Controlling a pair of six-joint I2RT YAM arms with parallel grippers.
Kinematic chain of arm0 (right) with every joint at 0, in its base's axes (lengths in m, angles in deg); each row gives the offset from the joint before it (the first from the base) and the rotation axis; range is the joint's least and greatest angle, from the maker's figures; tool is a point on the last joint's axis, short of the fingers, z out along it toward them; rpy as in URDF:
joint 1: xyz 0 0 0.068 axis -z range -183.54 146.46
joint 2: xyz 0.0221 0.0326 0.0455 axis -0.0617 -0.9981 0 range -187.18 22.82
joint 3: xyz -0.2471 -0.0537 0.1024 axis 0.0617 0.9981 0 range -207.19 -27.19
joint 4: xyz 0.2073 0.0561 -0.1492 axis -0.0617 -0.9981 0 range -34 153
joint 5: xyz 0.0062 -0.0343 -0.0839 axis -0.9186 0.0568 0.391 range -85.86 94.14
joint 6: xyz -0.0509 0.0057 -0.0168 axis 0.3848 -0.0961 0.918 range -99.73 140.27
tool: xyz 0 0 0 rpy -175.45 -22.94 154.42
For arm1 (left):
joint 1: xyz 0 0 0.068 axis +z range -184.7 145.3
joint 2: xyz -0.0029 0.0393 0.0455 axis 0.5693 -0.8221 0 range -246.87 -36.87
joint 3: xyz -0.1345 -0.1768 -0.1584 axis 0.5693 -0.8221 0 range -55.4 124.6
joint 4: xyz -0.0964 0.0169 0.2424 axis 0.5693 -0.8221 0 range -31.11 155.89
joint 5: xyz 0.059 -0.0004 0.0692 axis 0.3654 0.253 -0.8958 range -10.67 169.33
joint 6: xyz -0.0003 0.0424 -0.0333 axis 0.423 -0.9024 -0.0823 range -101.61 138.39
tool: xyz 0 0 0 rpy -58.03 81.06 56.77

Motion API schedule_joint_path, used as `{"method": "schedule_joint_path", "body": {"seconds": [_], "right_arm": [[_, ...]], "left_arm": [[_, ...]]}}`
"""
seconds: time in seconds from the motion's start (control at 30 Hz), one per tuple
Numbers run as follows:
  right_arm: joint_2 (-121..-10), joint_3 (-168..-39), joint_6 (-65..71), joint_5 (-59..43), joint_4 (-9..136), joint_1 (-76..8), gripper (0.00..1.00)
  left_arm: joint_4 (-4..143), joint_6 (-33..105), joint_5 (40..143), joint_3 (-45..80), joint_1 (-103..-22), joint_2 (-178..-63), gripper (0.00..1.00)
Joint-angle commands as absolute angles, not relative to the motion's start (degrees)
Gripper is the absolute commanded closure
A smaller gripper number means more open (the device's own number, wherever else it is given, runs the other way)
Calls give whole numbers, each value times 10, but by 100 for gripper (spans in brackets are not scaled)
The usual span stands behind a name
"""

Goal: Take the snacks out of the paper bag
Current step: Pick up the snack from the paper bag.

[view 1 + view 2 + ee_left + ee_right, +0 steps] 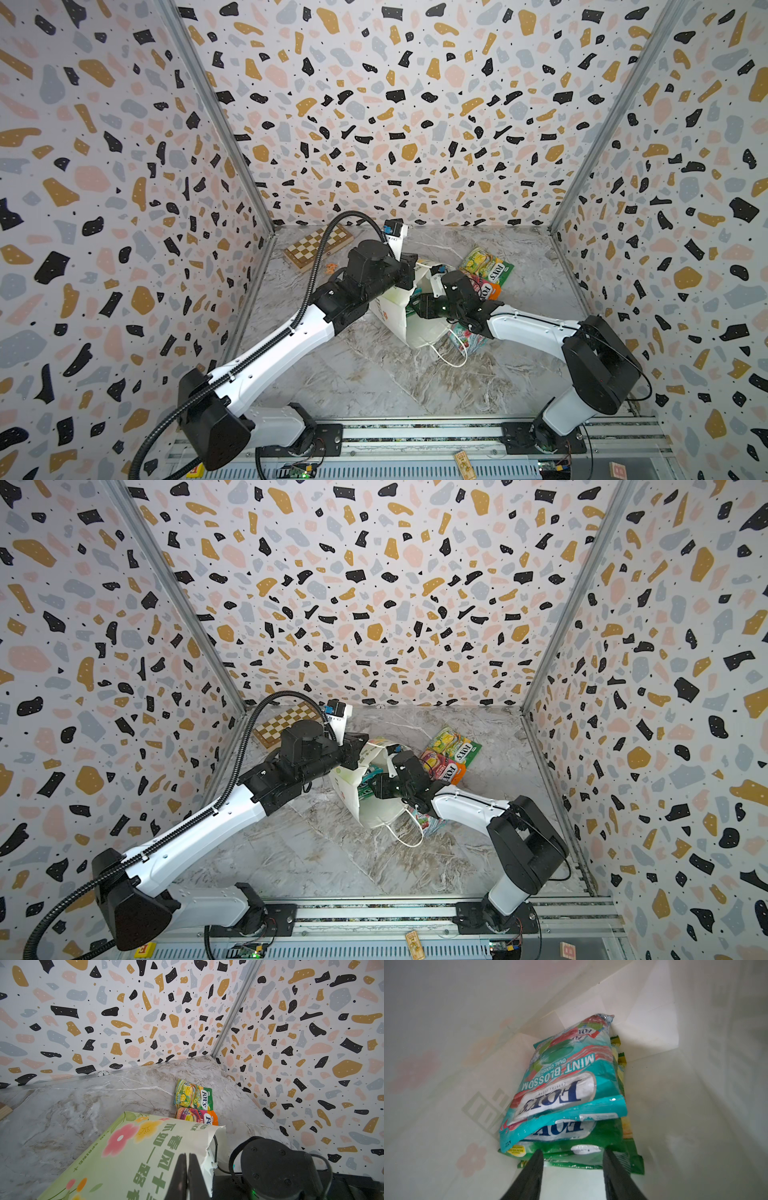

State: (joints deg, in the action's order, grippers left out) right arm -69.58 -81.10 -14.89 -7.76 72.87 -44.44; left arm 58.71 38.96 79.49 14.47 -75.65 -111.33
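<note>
The green packet is covered by the teal packet at my right gripper's fingers, so my right gripper should pinch the teal packet's near end and pull the teal packet out first.
The white paper bag lies tilted on the marble table, mouth towards the right arm. My left gripper is shut on its flowered wall at the rim. My right gripper reaches inside the bag and stands open, its tips at the near edge of a green packet. A teal "Mint Blossom" packet lies on top of it, and a yellow edge shows beside. Outside the bag lie a green-yellow packet, an orange-red one, and another partly under the right arm.
A wooden chessboard box lies at the back left, with a tiny orange scrap next to it. The bag's white cord handle trails onto the table in front. Patterned walls close in three sides. A metal rail runs along the front.
</note>
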Motion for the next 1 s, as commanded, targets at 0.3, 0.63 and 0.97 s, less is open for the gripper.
{"method": "schedule_joint_path", "body": {"seconds": [0.3, 0.63, 0.97], "right_arm": [[-705, -844, -201, -56, 739, -446, 53], [-713, -835, -252, -98, 800, -445, 60], [-716, -832, -281, -115, 824, -440, 59]], "left_arm": [[626, 383, 803, 135, -757, -1097, 100], [628, 384, 805, 134, -757, -1097, 100], [629, 386, 805, 134, -757, -1097, 100]]}}
